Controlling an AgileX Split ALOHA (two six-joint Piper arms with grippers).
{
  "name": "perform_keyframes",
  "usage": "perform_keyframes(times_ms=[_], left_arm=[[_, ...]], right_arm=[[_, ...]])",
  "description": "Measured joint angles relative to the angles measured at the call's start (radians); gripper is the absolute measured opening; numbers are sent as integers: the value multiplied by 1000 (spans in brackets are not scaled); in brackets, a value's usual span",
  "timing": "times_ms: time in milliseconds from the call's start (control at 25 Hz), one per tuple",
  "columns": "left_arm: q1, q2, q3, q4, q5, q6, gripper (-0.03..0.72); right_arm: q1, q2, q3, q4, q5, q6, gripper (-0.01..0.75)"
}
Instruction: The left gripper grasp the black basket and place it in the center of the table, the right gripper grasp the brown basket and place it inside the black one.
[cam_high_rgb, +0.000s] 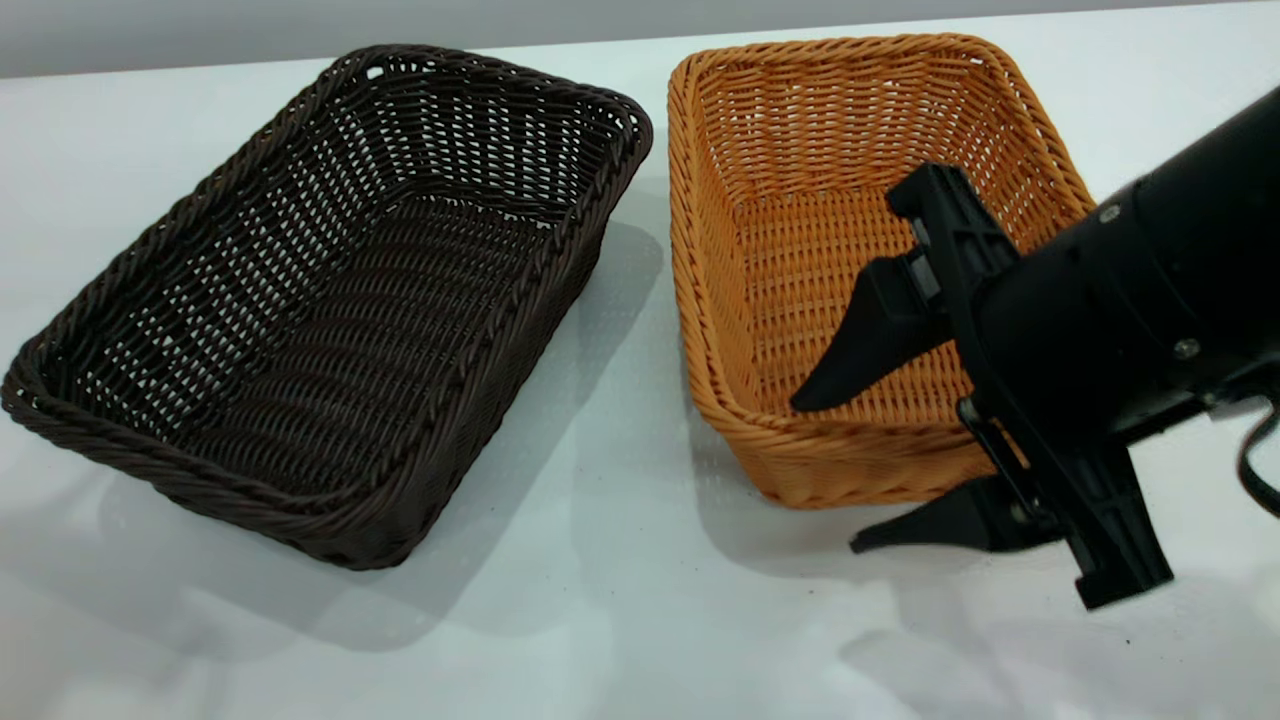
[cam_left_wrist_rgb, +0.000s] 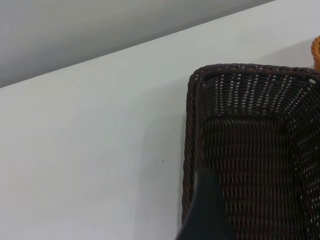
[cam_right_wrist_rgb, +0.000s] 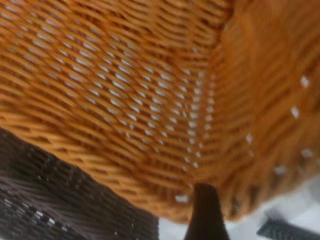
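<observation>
I have the brown basket's near side (cam_high_rgb: 861, 468) between my right gripper's open fingers and should keep them around it until they close on the brown basket's rim (cam_high_rgb: 906, 432).
The black basket (cam_high_rgb: 330, 300) lies empty on the left half of the table (cam_high_rgb: 620, 620), beside the brown basket (cam_high_rgb: 830, 150) on the right; a narrow gap separates them. My right gripper (cam_high_rgb: 830, 475) is open and straddles the brown basket's near wall, one finger inside and one outside above the table. In the right wrist view the gripper (cam_right_wrist_rgb: 235, 210) has that wall (cam_right_wrist_rgb: 150, 125) between its fingers. The left gripper (cam_left_wrist_rgb: 250, 210) is out of the exterior view; one of its fingers (cam_left_wrist_rgb: 206, 210) hangs over the black basket (cam_left_wrist_rgb: 250, 150) close to a side rim, holding nothing.
A grey wall runs behind the table's far edge (cam_left_wrist_rgb: 100, 60). Bare tabletop stretches in front of both baskets (cam_high_rgb: 600, 640). The black basket's corner (cam_right_wrist_rgb: 60, 200) shows right beside the brown one.
</observation>
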Motion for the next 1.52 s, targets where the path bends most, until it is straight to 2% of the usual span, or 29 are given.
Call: perform_keyframes(times_ms=[640,880,1200,1360,1520], left_arm=[[0,0,0,0,3,0,478],[0,0,0,0,4,0,478],[0,0,0,-1,8,0,478],[0,0,0,-1,25,0,472],[0,0,0,-1,34,0,469]], right_arm=[[0,75,-36,0,-118,-18,482],[0,76,-35,0,-185,-18,447],[0,76,-35,0,-236,59,351],[0,76,-35,0,-258,75,262],[0,76,-35,1,-262,110,141]])
